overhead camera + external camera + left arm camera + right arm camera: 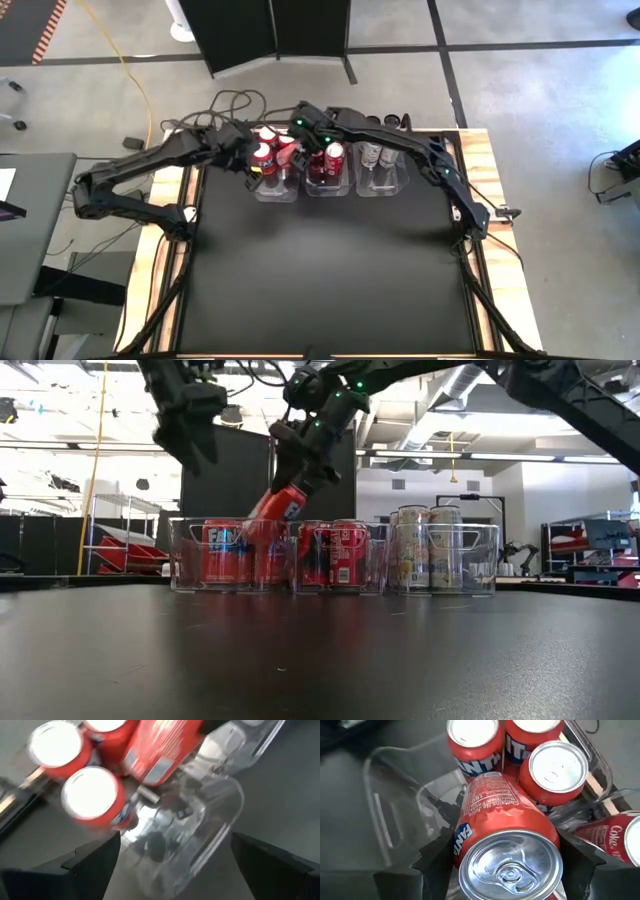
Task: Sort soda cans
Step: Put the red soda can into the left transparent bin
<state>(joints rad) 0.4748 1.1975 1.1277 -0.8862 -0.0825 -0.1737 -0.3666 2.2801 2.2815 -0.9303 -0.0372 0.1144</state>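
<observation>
The red can [279, 505] slants in my right gripper over the empty spot, so next my left gripper should reach into the bin [278, 188] and help stand the can upright first.
Three clear bins stand in a row at the table's far edge. The left bin [272, 185] holds upright red cans [470, 740], the middle bin [330, 185] holds red cans [340, 555], and the right bin [385, 180] holds silver-grey cans [430, 550]. My right gripper [300, 460] is over the left bin, shut on a tilted red soda can [275, 510]. My left gripper [195, 435] hangs open just left of it, above the left bin's left end, and touches nothing. My right gripper pinches the red can between its two fingers [432, 865] on the side wall near the silver top [510, 865]. The fingers slant down from above and from the right. The can is tilted, and its lower end [485, 785] dips into the left bin among the standing cans.
Black table surface [320, 270] spreads wide on the near side of the bins. The table has wooden rails [500, 250] along its sides. Cables [230, 100] lie on the floor beyond the far edge, and dark panels stand behind.
</observation>
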